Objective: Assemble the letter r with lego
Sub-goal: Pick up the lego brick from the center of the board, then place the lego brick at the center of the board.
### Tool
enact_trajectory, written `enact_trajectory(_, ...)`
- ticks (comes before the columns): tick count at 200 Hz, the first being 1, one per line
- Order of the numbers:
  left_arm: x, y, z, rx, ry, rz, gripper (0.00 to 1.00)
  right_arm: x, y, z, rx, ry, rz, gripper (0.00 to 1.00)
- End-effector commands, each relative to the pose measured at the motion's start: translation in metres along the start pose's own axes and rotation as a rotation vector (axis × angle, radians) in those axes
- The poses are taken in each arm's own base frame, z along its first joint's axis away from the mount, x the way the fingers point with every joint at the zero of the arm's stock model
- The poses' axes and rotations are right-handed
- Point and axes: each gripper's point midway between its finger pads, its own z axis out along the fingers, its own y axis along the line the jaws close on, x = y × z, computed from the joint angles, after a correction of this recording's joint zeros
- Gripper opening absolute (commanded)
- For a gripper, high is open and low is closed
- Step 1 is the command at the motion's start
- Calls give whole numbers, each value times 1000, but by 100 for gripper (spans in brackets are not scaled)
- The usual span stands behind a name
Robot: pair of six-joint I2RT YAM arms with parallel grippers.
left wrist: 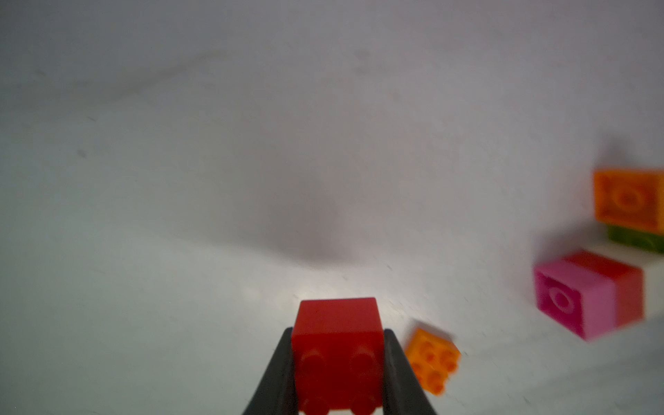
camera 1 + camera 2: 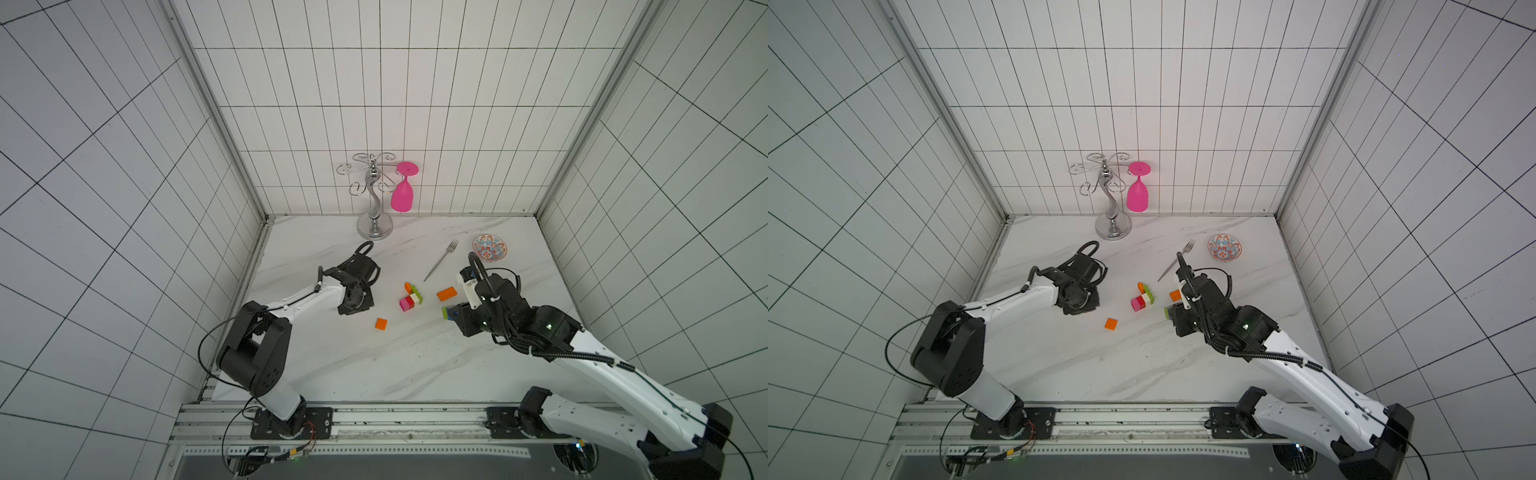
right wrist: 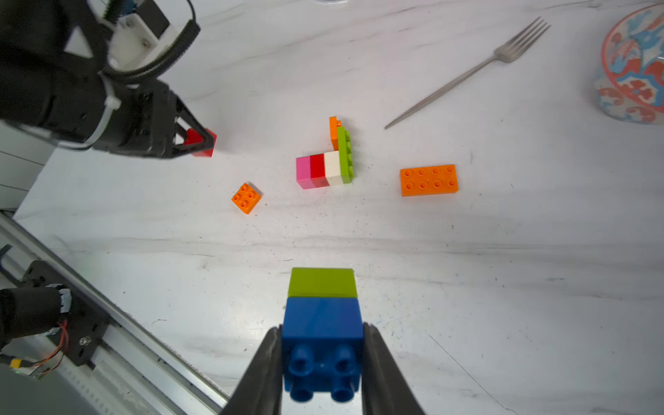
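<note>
I should use my left gripper to put the red brick in the clear front space (image 2: 402,354) first, as the joined row (image 2: 411,300) lies between my grippers. My right gripper will add its bricks after that.
My left gripper (image 1: 337,332) is shut on a red lego brick (image 1: 337,319), low over the table left of the other bricks. My right gripper (image 3: 322,327) is shut on a blue brick (image 3: 321,323) that has a lime green brick (image 3: 322,283) stuck to its far end. Between the arms lies a joined row of pink, red and cream bricks (image 3: 319,170), capped by a long green brick with an orange one on it. A loose orange square brick (image 2: 381,323) lies near it on the left. A long orange brick (image 2: 446,294) lies to the right.
A fork (image 2: 441,259) and a patterned bowl (image 2: 489,247) lie behind the right arm. A chrome glass rack (image 2: 374,224) with a pink glass (image 2: 402,195) stands at the back wall. The metal rail (image 2: 374,415) runs along the table's front edge.
</note>
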Motion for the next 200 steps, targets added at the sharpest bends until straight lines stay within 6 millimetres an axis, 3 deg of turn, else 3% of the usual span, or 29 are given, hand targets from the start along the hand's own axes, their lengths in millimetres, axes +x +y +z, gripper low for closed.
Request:
enact_trajectory(1,60,-19,1,-24,95,9,25,20,-44,3,190,52,70,0)
enact_trajectory(24,92,-50,3,-14,95,8,25,20,-58,-3,220,31,157,0)
enact_trajectory(46,107,-74,10,4,93,3,26,21,-62,-6,216,23,183,0)
enact_trajectory(66,114,-83,17,1,106,11,28,26,-64,-5,219,50,189,0)
enact_trajectory(92,120,-88,24,26,127,7,38,30,-67,-6,226,54,197,0)
enact_trajectory(121,112,-100,11,95,94,13,56,31,-66,-6,217,57,207,0)
enact_trajectory(159,75,-118,-47,306,-68,75,58,35,-41,9,93,134,192,0)
enact_trajectory(179,62,-109,-65,466,-83,14,58,31,-18,20,34,136,201,0)
enact_trajectory(200,51,-86,-71,590,-85,-91,58,35,-2,30,105,196,173,0)
